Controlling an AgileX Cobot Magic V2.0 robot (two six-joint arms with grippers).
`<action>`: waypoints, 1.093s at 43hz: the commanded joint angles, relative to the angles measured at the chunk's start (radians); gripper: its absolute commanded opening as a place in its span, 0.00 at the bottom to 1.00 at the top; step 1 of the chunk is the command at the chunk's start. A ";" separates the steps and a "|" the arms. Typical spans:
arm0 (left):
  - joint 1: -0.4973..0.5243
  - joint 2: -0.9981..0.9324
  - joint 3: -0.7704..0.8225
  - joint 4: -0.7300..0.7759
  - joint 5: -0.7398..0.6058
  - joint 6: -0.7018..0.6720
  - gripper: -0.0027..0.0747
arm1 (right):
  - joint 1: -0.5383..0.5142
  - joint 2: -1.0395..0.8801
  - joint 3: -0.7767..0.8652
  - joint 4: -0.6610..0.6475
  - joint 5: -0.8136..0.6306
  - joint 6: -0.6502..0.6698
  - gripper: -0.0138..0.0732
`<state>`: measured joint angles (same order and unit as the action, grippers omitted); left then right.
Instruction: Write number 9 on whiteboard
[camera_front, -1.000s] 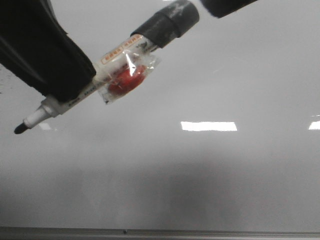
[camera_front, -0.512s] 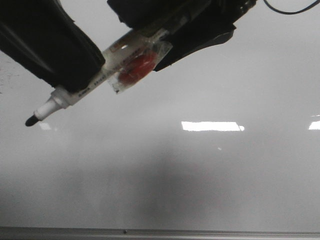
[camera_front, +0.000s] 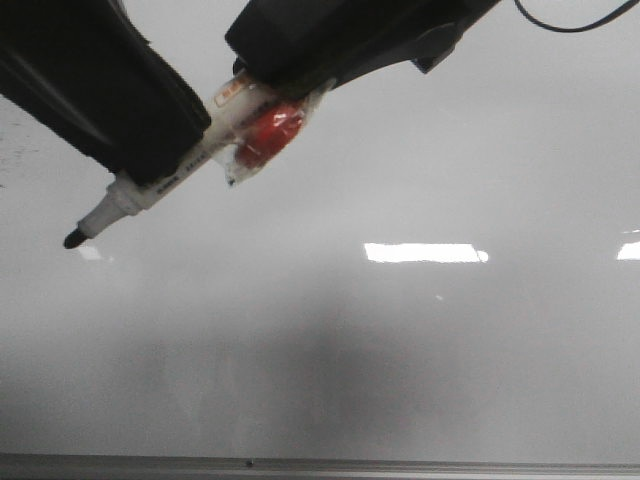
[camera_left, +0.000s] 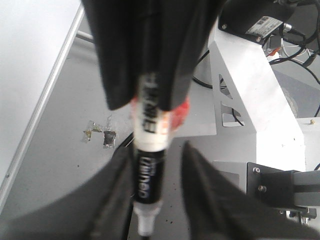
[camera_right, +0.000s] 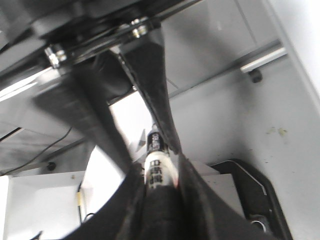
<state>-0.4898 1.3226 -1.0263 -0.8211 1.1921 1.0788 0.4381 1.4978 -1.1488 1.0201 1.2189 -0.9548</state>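
My left gripper straddles the marker's body (camera_front: 217, 133) while my right gripper holds its rear end, so my left gripper should back off before my right gripper writes mid-whiteboard (camera_front: 340, 195).
The whiteboard (camera_front: 420, 350) fills the front view, glossy and bare; the number 9 is not in view. A white marker (camera_front: 160, 183) slants across its upper left, bare black tip (camera_front: 72, 239) pointing down-left, and a red lump in clear wrap (camera_front: 265, 138) is taped to the barrel. My left gripper (camera_front: 140, 120) straddles the barrel; in its wrist view the marker (camera_left: 147, 185) lies against one finger with a gap to the other finger (camera_left: 200, 180), so my left gripper (camera_left: 156, 150) is open. My right gripper (camera_front: 310, 50) (camera_right: 160, 167) is shut on the marker's black rear end (camera_right: 160, 200).
The board's thin metal bottom edge (camera_front: 320, 465) runs along the foot of the front view. The wrist views show a grey floor with tape scraps (camera_left: 100, 135), a white metal frame (camera_left: 250, 90) and cables (camera_left: 295, 45) below the board.
My right gripper came in from the upper right and closed over the marker's rear end. The marker and left gripper rose slightly, then the marker slid a little up-right through the left fingers.
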 joint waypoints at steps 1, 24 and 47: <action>-0.007 -0.029 -0.032 -0.070 -0.047 -0.008 0.73 | -0.009 -0.030 -0.031 0.041 0.111 -0.011 0.08; 0.144 -0.326 0.253 -0.095 -0.332 -0.008 0.16 | -0.125 -0.033 0.052 0.079 -0.362 -0.062 0.08; 0.144 -0.397 0.320 -0.121 -0.369 -0.008 0.01 | -0.298 -0.030 0.046 0.187 -0.635 -0.108 0.08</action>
<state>-0.3494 0.9377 -0.6813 -0.8813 0.8471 1.0774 0.1601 1.5017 -1.0723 1.1365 0.5913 -1.0245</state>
